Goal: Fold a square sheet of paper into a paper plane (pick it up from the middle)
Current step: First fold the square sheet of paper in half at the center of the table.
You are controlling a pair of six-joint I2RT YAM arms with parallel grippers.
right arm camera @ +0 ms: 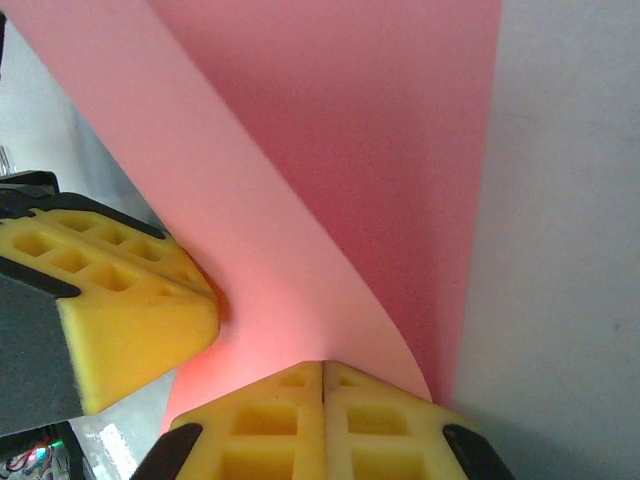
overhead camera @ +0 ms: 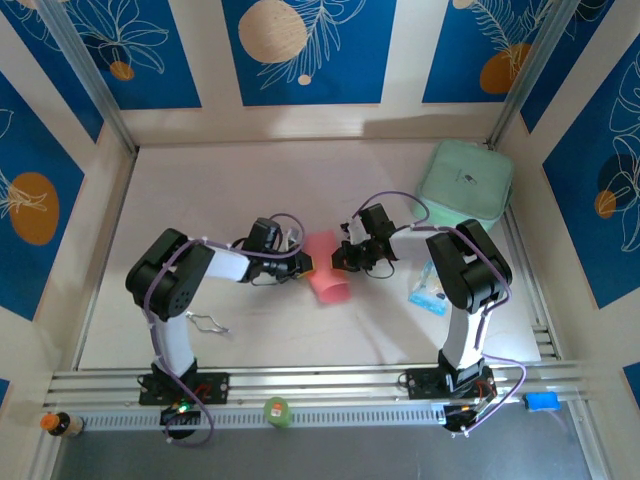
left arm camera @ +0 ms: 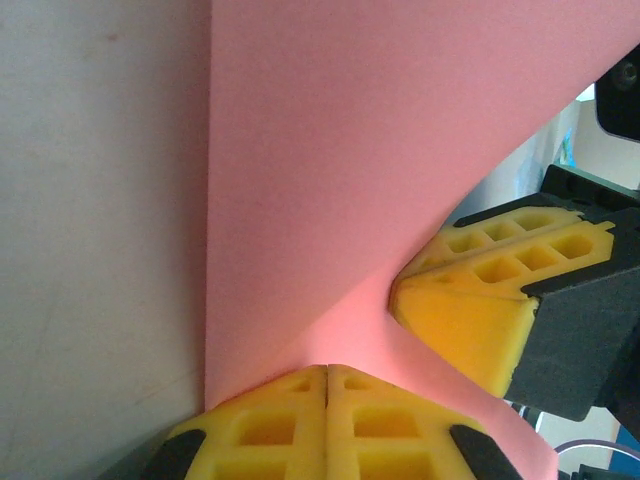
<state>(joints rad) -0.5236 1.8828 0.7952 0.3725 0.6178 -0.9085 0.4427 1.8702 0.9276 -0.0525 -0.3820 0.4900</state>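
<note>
My grippers are on opposite long sides of the curled sheet, which slants crooked. Next, my left gripper should slide outward along the fold to press it flatter and then return to the straightened sheet's side edge.
The square sheet of paper is pink-red and bows up off the white table between my two grippers, near the middle. My left gripper is shut on the sheet's left edge. In the left wrist view the sheet rises from its closed yellow tips, and the right gripper's fingers pinch the paper further right. My right gripper is shut on the opposite edge. In the right wrist view the sheet curls away from its closed tips, beside the left gripper's fingers. The paper plane is out of view.
A mint-green rounded case lies at the back right. A small blue-and-white packet sits by the right arm. A thin wire clip lies near the left arm's base. Panel walls close in the table on three sides.
</note>
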